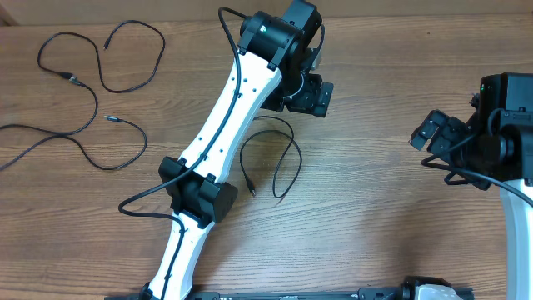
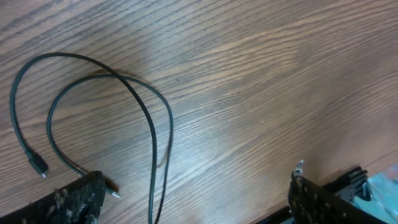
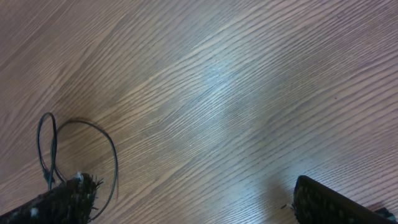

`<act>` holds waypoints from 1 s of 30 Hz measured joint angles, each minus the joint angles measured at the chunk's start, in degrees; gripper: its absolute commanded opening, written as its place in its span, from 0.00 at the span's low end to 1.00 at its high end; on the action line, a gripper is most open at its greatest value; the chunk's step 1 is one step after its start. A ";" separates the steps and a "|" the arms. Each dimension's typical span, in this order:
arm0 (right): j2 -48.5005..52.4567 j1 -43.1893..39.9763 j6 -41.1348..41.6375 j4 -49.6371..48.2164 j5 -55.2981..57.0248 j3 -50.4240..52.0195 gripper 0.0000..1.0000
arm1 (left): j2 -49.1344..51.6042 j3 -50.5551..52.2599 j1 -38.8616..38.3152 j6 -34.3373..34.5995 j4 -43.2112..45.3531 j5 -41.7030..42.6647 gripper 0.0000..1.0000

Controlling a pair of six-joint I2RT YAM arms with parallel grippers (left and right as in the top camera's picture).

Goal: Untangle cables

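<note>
I should come back and lift the cable by its near bend (image 1: 278, 197), because the looped cable crosses itself (image 1: 291, 141) and my left gripper is hovering beyond its far side.
Thin black cables lie on the wooden table. Long loose strands (image 1: 100, 83) with small plug tips spread over the far left. One looped cable (image 1: 279, 158) lies in the middle, just below my left gripper (image 1: 306, 96). In the left wrist view this loop (image 2: 152, 124) runs between the open fingers, which hold nothing; a plug tip (image 2: 38, 167) lies at the left. My right gripper (image 1: 429, 133) is open and empty at the right side. The right wrist view shows the loop (image 3: 74, 146) far off at the left.
My left arm (image 1: 225, 125) stretches diagonally across the table's middle, its own thicker black cable running along it. The right arm's forearm is at the right edge. Bare wood lies between the two grippers.
</note>
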State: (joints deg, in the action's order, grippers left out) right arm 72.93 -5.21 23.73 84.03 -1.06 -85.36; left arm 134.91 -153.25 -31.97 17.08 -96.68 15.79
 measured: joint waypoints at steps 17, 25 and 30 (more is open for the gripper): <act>0.00 0.00 -0.02 0.00 0.02 0.00 1.00 | -36.39 19.78 -1.09 4.79 0.04 -7.91 1.00; 0.00 -0.02 -0.02 0.00 0.02 0.00 1.00 | -44.15 47.54 -2.16 10.05 4.44 -13.73 1.00; 0.00 0.00 0.00 -0.02 0.02 0.00 1.00 | -43.30 64.00 -4.94 11.15 16.02 -13.86 0.97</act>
State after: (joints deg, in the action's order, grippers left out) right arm 72.93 -5.21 23.73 84.01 -1.04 -85.36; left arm 91.61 -89.25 -36.91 28.23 -80.66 1.93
